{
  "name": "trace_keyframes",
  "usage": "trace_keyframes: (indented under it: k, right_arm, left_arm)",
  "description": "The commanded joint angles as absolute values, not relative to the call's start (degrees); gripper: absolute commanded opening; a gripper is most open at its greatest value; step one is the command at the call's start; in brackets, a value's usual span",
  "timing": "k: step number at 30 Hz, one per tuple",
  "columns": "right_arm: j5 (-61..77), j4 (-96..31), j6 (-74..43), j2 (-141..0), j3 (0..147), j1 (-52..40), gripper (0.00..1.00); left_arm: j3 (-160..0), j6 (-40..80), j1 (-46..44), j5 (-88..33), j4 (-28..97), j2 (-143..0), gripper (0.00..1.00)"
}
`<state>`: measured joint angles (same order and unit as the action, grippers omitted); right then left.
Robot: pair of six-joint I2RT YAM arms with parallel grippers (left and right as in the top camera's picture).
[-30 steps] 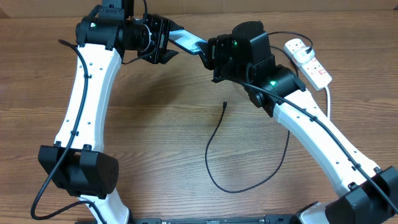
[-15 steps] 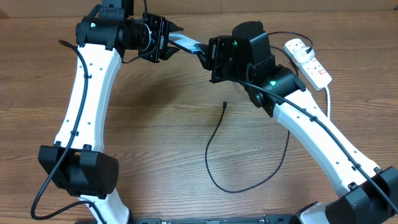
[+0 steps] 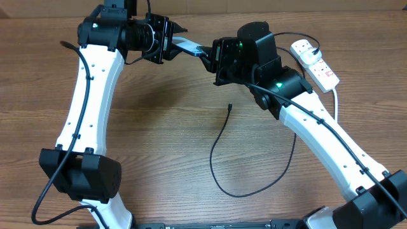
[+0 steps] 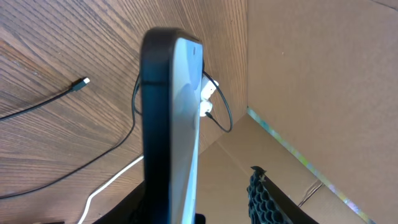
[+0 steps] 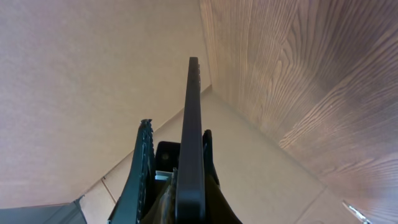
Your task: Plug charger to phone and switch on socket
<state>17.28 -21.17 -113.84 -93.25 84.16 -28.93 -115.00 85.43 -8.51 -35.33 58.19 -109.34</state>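
Note:
I should close my left gripper on the other end of the phone, which my right gripper is holding, so that my right gripper is free to take the charger's connector.
The phone hangs above the far middle of the table, and my right gripper is shut on its right end. In the right wrist view the phone stands edge-on between the fingers. My left gripper straddles the other end, open. In the left wrist view the phone lies against one jaw, and a gap separates it from the ribbed finger. The charger lies loose on the wood, its connector tip pointing to the far side. The socket lies at the far right.
A thick white lead runs from the socket past the right arm. A brown cardboard wall closes the far side of the table. The charger's loop curls between the two arm bases.
My left gripper's jaws have narrowed. The phone has tipped slightly more edge-on. The right arm and the charger stay put.

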Motion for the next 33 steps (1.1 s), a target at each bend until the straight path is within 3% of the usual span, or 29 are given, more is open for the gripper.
trace_keyframes:
  k: [1,12,17,20,23,24,27,33]
  right_arm:
    - [18.3,-20.4,-114.2,-91.2,86.0,-28.9,0.07]
    - [19.7,-20.2,-114.2,-91.2,86.0,-28.9,0.07]
    - [20.6,-20.2,-114.2,-91.2,86.0,-28.9,0.11]
    - [21.2,-20.2,-114.2,-91.2,86.0,-28.9,0.13]
    - [21.3,-20.2,-114.0,-91.2,86.0,-28.9,0.27]
    - [21.3,-20.3,-113.0,-91.2,86.0,-28.9,0.45]
    - [21.2,-20.3,-108.6,-91.2,85.9,-28.9,0.67]
    - [21.0,-26.6,-98.2,-91.2,85.9,-27.8,0.83]
  left_arm:
    - [-115.0,86.4,-8.4,-36.0,58.0,-109.5,0.4]
    - [-115.0,86.4,-8.4,-36.1,58.0,-109.5,0.24]
    - [-115.0,86.4,-8.4,-37.1,58.0,-109.5,0.04]
    - [-115.0,86.4,-8.4,-37.5,58.0,-109.5,0.04]
    - [-115.0,86.3,-8.4,-37.5,58.0,-109.5,0.04]
    - [-115.0,85.9,-8.4,-37.5,58.0,-109.5,0.04]
    - [-115.0,83.8,-8.1,-36.9,58.0,-109.5,0.04]
    - [-115.0,72.3,-6.5,-32.8,58.7,-109.5,0.04]
